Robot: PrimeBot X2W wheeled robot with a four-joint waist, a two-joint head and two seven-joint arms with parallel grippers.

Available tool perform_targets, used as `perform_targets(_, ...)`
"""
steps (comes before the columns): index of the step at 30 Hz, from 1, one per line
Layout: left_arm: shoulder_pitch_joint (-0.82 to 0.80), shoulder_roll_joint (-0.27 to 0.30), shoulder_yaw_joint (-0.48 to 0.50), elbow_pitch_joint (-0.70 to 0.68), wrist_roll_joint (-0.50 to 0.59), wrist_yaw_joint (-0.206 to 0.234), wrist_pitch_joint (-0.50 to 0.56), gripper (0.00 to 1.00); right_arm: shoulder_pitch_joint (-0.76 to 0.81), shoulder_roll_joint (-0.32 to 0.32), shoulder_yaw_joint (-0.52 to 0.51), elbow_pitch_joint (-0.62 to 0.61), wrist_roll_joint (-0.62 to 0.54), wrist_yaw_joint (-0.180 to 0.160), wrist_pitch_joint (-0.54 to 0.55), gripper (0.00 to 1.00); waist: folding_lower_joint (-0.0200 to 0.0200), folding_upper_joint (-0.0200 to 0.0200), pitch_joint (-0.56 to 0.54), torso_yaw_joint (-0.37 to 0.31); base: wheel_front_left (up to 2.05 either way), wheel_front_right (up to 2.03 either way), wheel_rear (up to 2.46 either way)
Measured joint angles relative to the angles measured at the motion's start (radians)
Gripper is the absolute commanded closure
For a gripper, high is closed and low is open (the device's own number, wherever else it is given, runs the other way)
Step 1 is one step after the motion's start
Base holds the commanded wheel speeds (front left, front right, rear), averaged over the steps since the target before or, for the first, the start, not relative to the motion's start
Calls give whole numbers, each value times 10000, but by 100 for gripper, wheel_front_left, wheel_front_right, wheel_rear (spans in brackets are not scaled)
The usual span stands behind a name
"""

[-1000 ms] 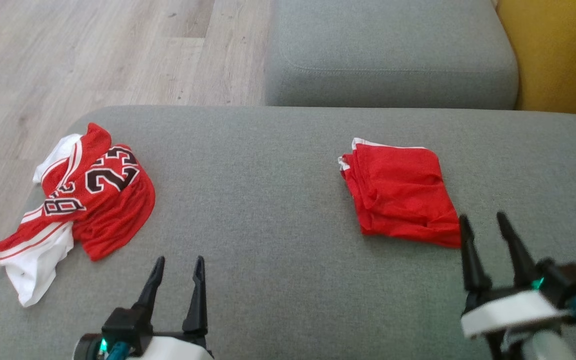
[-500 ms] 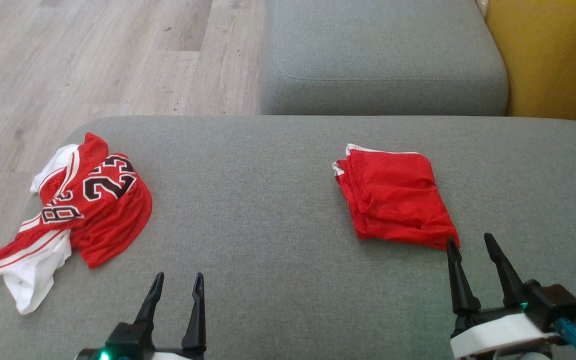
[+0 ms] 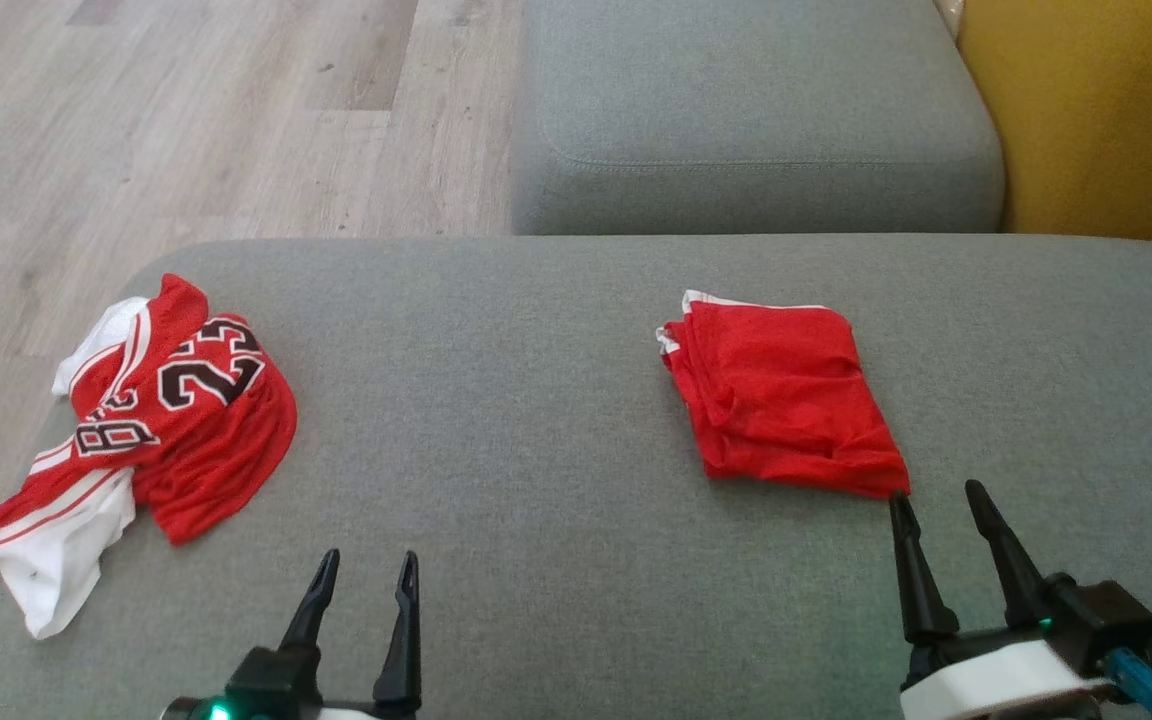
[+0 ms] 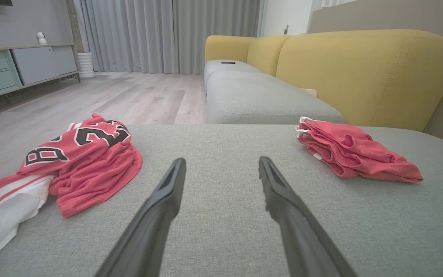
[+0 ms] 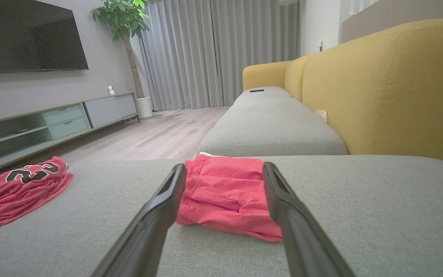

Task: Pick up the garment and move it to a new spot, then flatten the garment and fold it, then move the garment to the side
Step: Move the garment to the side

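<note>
The folded red garment (image 3: 782, 394) will come along as a stack and rumple a little when I pull it aside, because the garment's side edge (image 3: 877, 394) is a smooth closed fold.
A crumpled red and white jersey (image 3: 171, 415) with black numbers lies at the left end of the grey cushion (image 3: 536, 450); it also shows as the jersey (image 4: 87, 157) in the left wrist view. A folded red garment (image 3: 781, 395) rests flat toward the right, seen again as the folded garment (image 5: 225, 192). My left gripper (image 3: 371, 555) hovers open over bare cushion near the front edge, right of the jersey. My right gripper (image 3: 936, 491) is open, its fingertips just short of the folded garment's near right corner. Neither holds anything.
A second grey seat cushion (image 3: 756, 110) lies beyond, with a yellow sofa back (image 3: 1106, 120) along the right. Wooden floor (image 3: 186, 120) drops off past the cushion's left and far edges. A TV cabinet (image 5: 52, 123) stands across the room.
The head camera has shifted slightly. My right gripper has drawn back toward me off the folded garment's corner. The left gripper has sunk a little lower in view. Both garments lie still.
</note>
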Motion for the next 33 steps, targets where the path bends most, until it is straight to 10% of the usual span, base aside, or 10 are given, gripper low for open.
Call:
perform_targets(24,-282,-2,-625,84,0,-92,0,0,-133,-15,42,660,-265,0,0,0,0,0,612,2,0,0,0)
perform_targets(33,-1353,-21,-1097,-322,-31,-88,0,0,-2697,-585,-153,2151,-374,0,50,0,1,0,1856,183,0,0,0)
